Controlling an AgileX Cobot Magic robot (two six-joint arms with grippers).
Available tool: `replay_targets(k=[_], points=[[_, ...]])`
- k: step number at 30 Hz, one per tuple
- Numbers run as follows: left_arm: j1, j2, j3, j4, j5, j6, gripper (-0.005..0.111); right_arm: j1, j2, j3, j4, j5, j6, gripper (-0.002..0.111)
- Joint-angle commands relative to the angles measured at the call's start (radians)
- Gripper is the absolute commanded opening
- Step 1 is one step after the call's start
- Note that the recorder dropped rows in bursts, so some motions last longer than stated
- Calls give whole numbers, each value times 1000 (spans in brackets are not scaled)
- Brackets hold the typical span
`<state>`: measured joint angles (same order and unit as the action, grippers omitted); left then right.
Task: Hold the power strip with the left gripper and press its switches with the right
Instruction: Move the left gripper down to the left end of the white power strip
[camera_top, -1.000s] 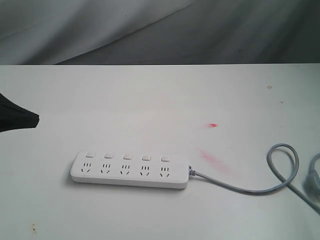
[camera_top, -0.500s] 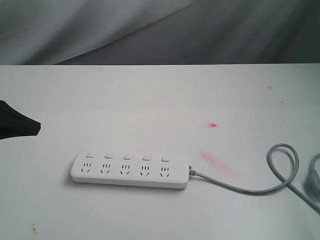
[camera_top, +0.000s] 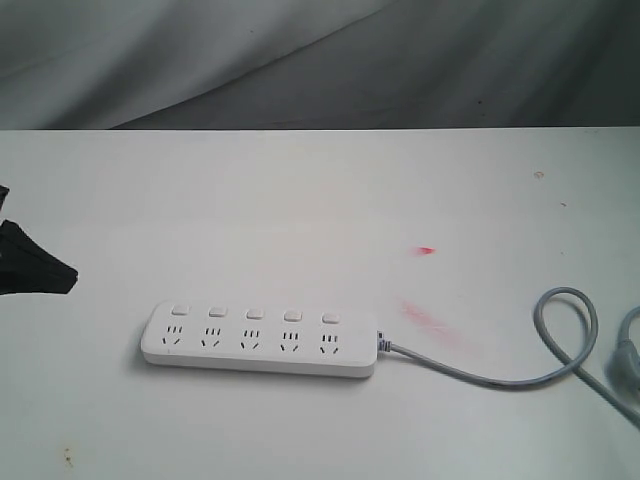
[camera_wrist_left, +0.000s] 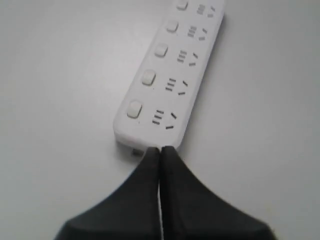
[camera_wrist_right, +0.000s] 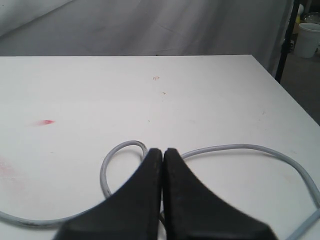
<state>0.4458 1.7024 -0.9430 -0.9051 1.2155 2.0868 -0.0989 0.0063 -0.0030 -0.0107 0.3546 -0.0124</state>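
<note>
The robot's left gripper is shut and crooked to the power strip's rounded end (camera_top: 152, 338), so it should open and line up before it closes on the power strip's long sides (camera_top: 172, 361).
The white power strip (camera_top: 258, 340) lies flat on the table, its row of switches (camera_top: 254, 314) on the far side of the sockets and its grey cord (camera_top: 560, 350) looping off to the right. My left gripper (camera_top: 70, 274) hovers at the left edge, shut and empty, a short way left of the strip's rounded end. In the left wrist view that gripper (camera_wrist_left: 160, 149) points at the near end of the power strip (camera_wrist_left: 167, 75), beside the switches (camera_wrist_left: 148, 78). My right gripper (camera_wrist_right: 162, 151) is shut and empty above the cord loop (camera_wrist_right: 120, 155); it is out of the exterior view.
Red smudges (camera_top: 427, 250) mark the white table (camera_top: 320, 190) right of the strip. A grey cloth backdrop (camera_top: 320, 60) hangs behind. The table's right edge (camera_wrist_right: 285, 85) and a dark stand with a white bucket (camera_wrist_right: 309, 40) show in the right wrist view.
My left gripper has dropped lower at the left edge, nearer the strip's level. The power strip and its cord have not moved.
</note>
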Motion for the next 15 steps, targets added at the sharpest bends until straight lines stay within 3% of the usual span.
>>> replay_targets(k=[1,6,15], points=[[4,85,-103,107,6,6,1,-4,-6,3,-12,-13,-2,0],[-8,169,-220,149,6,6,1,-4,-6,3,-12,-13,-2,0],[-162,231,-305,355,6,6,1,-4,-6,3,-12,-13,-2,0]])
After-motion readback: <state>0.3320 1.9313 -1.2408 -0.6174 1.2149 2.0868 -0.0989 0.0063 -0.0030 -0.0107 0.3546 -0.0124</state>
